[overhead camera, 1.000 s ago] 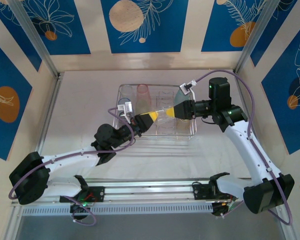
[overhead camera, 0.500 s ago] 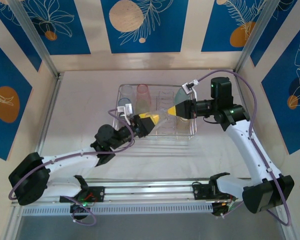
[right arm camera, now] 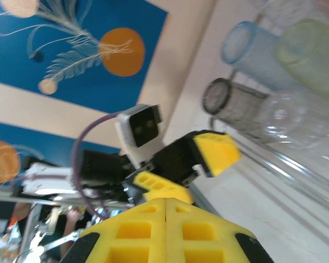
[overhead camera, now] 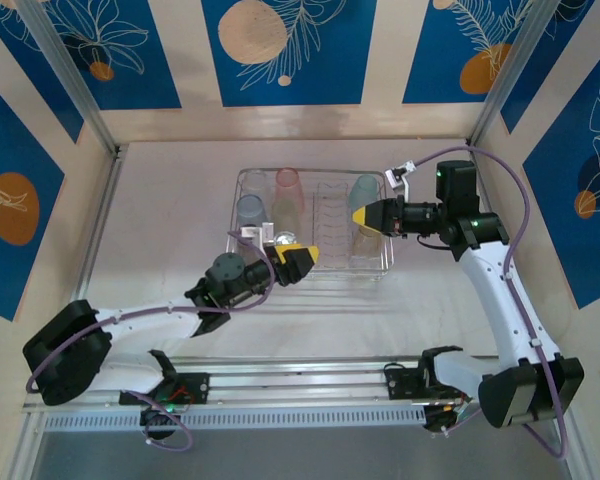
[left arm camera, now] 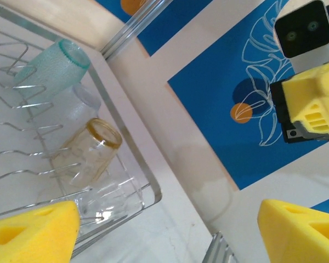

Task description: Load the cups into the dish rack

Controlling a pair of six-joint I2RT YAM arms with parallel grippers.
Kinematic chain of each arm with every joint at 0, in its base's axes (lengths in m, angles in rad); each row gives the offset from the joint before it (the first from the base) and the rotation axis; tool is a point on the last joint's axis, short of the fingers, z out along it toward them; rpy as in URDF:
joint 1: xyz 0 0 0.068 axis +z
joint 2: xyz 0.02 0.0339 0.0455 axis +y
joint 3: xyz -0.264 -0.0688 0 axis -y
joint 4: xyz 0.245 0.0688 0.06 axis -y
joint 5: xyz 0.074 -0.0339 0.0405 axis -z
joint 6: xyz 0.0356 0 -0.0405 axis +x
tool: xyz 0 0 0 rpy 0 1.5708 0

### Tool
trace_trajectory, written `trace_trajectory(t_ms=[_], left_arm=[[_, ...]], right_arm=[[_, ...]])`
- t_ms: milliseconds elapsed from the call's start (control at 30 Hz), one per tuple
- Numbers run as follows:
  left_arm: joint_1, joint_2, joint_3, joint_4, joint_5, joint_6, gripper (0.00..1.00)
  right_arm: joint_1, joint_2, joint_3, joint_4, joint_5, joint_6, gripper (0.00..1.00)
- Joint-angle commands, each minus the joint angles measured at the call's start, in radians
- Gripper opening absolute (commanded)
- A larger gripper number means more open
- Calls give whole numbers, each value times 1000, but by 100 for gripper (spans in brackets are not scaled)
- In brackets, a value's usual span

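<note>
Next, I open my right gripper, grab the amber cup (left arm camera: 89,156) and lift it clear, because the amber cup leans against the clear cup in the rack's near corner (left arm camera: 105,201).
The dish rack (overhead camera: 242,176), a silver wire basket, sits mid-table with cups in it: pink (overhead camera: 287,186), blue-grey (overhead camera: 248,210) and teal (overhead camera: 364,190). My left gripper (overhead camera: 300,261) hangs open just outside the rack's near rim, with nothing between its fingers. In the left wrist view its yellow pads (left arm camera: 33,235) stand wide apart, with teal (left arm camera: 52,63), amber (left arm camera: 92,150) and clear (left arm camera: 107,200) cups lying in the rack (left arm camera: 136,156). My right gripper (overhead camera: 357,215) is shut and empty over the rack's right part. Its view shows blue (right arm camera: 252,52), yellow-green (right arm camera: 312,55) and smoky grey (right arm camera: 236,104) cups.
Metal corner posts (overhead camera: 98,120) and blue-patterned walls (overhead camera: 280,50) close in the white table (overhead camera: 160,200). A rail (overhead camera: 300,385) runs along the near edge by the arm bases. Open tabletop lies left and right of the rack.
My left gripper opened, let go of a clear cup and drew back toward the near rim. The right gripper closed and pulled away to the right, empty.
</note>
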Motion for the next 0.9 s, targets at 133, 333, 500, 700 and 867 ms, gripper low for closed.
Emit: trace_trajectory(t_ms=[133, 333, 500, 700, 867], left_arm=[[10, -40, 99, -246, -36, 153, 79], [8, -107, 120, -405, -84, 256, 77], [9, -155, 119, -470, -120, 311, 82], [8, -192, 100, -497, -142, 331, 88], [8, -212, 81, -517, -152, 340, 88]], right_arm=[[3, 50, 25, -221, 320, -122, 3], [66, 102, 96, -360, 568, -188, 21], [130, 154, 126, -427, 730, -198, 36], [142, 179, 114, -413, 755, -193, 40], [119, 200, 106, -407, 768, -174, 40]])
